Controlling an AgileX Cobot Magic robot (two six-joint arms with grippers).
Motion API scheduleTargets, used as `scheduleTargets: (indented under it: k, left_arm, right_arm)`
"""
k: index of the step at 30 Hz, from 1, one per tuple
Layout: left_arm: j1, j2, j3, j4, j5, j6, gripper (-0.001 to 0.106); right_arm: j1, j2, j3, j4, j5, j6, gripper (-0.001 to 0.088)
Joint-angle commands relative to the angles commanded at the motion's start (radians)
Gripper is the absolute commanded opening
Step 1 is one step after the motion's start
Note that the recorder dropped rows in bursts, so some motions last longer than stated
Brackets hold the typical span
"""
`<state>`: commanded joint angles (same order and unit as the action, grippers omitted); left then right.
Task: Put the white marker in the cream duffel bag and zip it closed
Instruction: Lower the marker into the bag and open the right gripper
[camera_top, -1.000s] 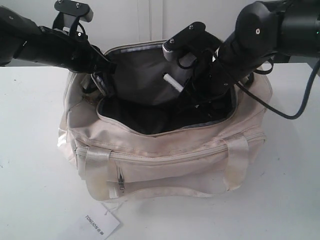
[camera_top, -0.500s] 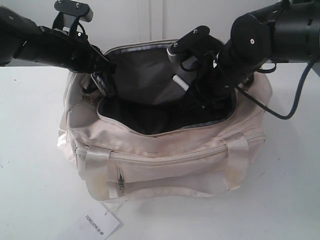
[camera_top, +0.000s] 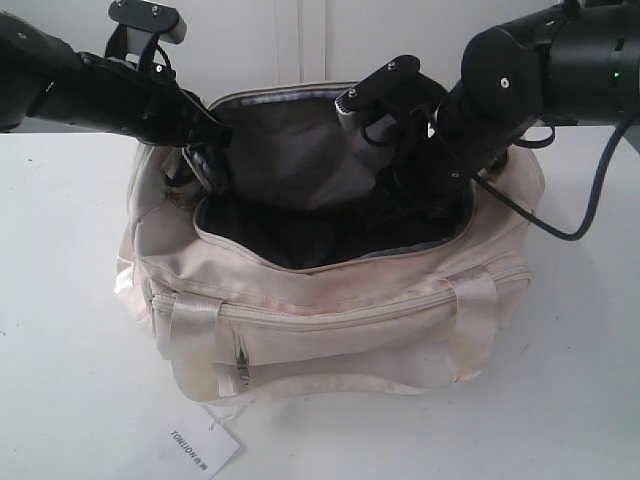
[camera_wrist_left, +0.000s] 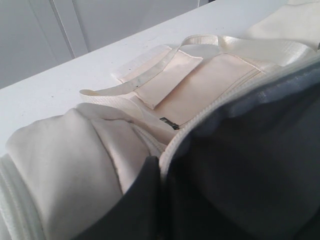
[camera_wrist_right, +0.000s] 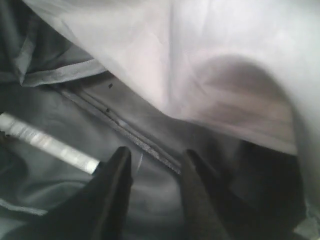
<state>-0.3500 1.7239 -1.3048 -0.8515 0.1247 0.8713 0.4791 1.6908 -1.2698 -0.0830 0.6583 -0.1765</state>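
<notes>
The flap's raised edge (camera_top: 285, 93) runs to the robot's left gripper, so the grey lining flap (camera_top: 285, 150) should fold forward over the duffel bag's opening when the robot lowers that gripper.
The cream duffel bag (camera_top: 330, 320) stands on the white table with its top zipper wide open. My left gripper (camera_top: 205, 140) is shut on the bag's rim at the opening's left end. In the left wrist view the dark fingers (camera_wrist_left: 150, 175) pinch the cream zipper edge (camera_wrist_left: 172, 147). My right gripper (camera_wrist_right: 156, 152) is down inside the bag, open, with nothing between its fingers. The white marker (camera_wrist_right: 47, 142) lies loose on the grey lining beside one right finger. The exterior view does not show the marker.
A white paper tag (camera_top: 190, 445) lies on the table in front of the bag. The bag's grey lining flap (camera_top: 290, 150) stands up behind the opening. Black cables run from the right arm over the bag's right end.
The right gripper held the white marker over the opening, then lowered into the bag and opened. The marker has left its jaws and lies inside. The left arm has not moved.
</notes>
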Motion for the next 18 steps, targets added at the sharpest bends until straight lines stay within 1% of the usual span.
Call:
scheduleTargets:
  k: [5, 7, 8, 9, 11, 12, 13, 14, 15, 16, 18]
  left_arm:
    - [0.0, 0.0, 0.0, 0.0, 0.0, 0.0, 0.0]
    - [0.0, 0.0, 0.0, 0.0, 0.0, 0.0, 0.0]
    - [0.0, 0.0, 0.0, 0.0, 0.0, 0.0, 0.0]
    - [0.0, 0.0, 0.0, 0.0, 0.0, 0.0, 0.0]
    - [0.0, 0.0, 0.0, 0.0, 0.0, 0.0, 0.0]
    - [0.0, 0.0, 0.0, 0.0, 0.0, 0.0, 0.0]
    - [0.0, 0.0, 0.0, 0.0, 0.0, 0.0, 0.0]
    - [0.0, 0.0, 0.0, 0.0, 0.0, 0.0, 0.0]
    - [0.0, 0.0, 0.0, 0.0, 0.0, 0.0, 0.0]
    - [0.0, 0.0, 0.0, 0.0, 0.0, 0.0, 0.0]
    - [0.0, 0.0, 0.0, 0.0, 0.0, 0.0, 0.0]
  right_arm:
    - [0.0, -0.032, 0.0, 0.012, 0.072, 0.002, 0.0329]
    - [0.0, -0.044, 0.0, 0.038, 0.1, 0.002, 0.0329]
    - [0.0, -0.058, 0.0, 0.083, 0.12, 0.002, 0.0327]
    - [0.0, -0.065, 0.0, 0.097, 0.128, 0.002, 0.032]
    - [0.0, -0.088, 0.0, 0.171, 0.151, 0.002, 0.0265]
    - [0.0, -0.102, 0.0, 0.192, 0.167, 0.0, 0.0192]
    - [0.0, -0.107, 0.0, 0.195, 0.175, 0.0, 0.0159]
    - [0.0, -0.119, 0.0, 0.21, 0.189, 0.0, 0.0071]
    - [0.0, -0.124, 0.0, 0.219, 0.194, 0.0, 0.0029]
    - [0.0, -0.131, 0.0, 0.227, 0.199, 0.0, -0.0001]
    - [0.0, -0.145, 0.0, 0.236, 0.212, -0.002, 0.0]
